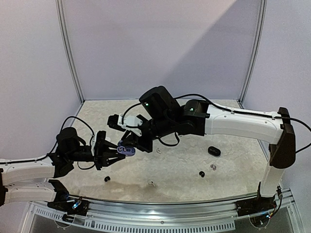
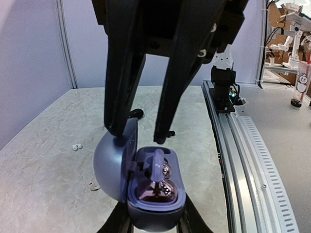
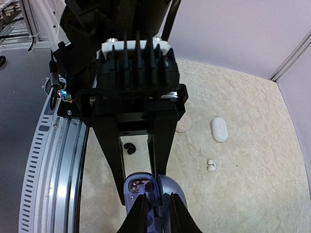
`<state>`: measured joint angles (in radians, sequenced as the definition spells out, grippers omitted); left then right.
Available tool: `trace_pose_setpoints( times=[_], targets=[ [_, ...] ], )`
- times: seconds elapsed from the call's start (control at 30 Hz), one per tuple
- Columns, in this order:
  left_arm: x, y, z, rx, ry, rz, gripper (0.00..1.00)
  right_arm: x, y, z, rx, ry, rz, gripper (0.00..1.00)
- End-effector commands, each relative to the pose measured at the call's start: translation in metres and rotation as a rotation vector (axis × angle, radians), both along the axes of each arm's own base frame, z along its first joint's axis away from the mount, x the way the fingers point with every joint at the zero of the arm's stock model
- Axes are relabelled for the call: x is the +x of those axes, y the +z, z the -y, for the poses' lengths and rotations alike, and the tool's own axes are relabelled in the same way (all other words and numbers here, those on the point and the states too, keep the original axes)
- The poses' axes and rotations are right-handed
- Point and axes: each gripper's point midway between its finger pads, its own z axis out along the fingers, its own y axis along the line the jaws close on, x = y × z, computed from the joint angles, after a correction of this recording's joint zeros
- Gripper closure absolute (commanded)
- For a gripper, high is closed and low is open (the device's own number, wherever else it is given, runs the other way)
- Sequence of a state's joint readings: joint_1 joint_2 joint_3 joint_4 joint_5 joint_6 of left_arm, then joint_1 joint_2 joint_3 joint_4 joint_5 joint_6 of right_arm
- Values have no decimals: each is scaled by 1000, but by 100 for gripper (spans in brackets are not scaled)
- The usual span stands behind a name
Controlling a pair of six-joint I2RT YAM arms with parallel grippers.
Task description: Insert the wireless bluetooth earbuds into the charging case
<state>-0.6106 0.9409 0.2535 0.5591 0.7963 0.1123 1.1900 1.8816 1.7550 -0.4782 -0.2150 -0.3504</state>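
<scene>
My right gripper's fingers hover above the lid's edge (image 2: 130, 137) and the earbud's purple stem, so next I move them to straddle the stem (image 2: 158, 166) before I grip it.
My left gripper (image 1: 114, 154) is shut on an open purple charging case (image 1: 126, 150), held above the table. In the left wrist view the case (image 2: 155, 194) sits between my own jaws with its lid (image 2: 109, 165) swung to the left. A purple-stemmed earbud (image 2: 158, 167) stands in the tray. My right gripper (image 1: 137, 144) hovers right over the case with its fingers apart. One finger (image 2: 116, 127) touches the lid's edge and the other (image 2: 163, 136) is just beyond the case. The right wrist view shows the gripper (image 3: 159, 211) empty above the case (image 3: 141, 187).
On the table lie a black case (image 1: 214, 151), a black bud (image 1: 201, 174), a greyish bud (image 1: 212, 167), another black bud (image 1: 107, 179) and a white bud (image 1: 151, 183). The right wrist view shows a white case (image 3: 219, 129), a white bud (image 3: 210, 165) and a pinkish case (image 3: 183, 125).
</scene>
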Motion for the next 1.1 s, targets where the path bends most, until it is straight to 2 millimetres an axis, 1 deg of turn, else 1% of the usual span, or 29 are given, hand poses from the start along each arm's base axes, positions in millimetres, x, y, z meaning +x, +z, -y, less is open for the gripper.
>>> trace_pose_setpoints(
  times=[0.0,0.13,0.33,0.37,0.47,0.6,0.67,0.83,1.07],
  targets=[
    [-3,2,3,1,-17,14,100,0,-10,-1,-33,-4,4,81],
    [-4,1,3,2,-19,2,100,5,7,1,7,-33,30,79],
    [-4,0,3,-1,-17,-20,100,9,23,4,40,-57,60,75],
    [-4,0,3,-2,-17,-22,100,8,27,4,51,-55,62,74],
    [-4,-1,2,-1,-14,-27,100,1,31,5,58,-53,90,74],
    [-5,-2,1,0,-12,-31,100,-10,44,9,115,-17,104,74],
    [-5,-2,1,0,-13,-29,100,-14,42,9,112,-6,90,74],
    [-6,-2,1,-1,-13,-25,100,-16,20,0,59,17,49,81],
    [-7,-2,0,-2,-15,-19,100,-12,-2,-9,-5,17,33,82]
  ],
)
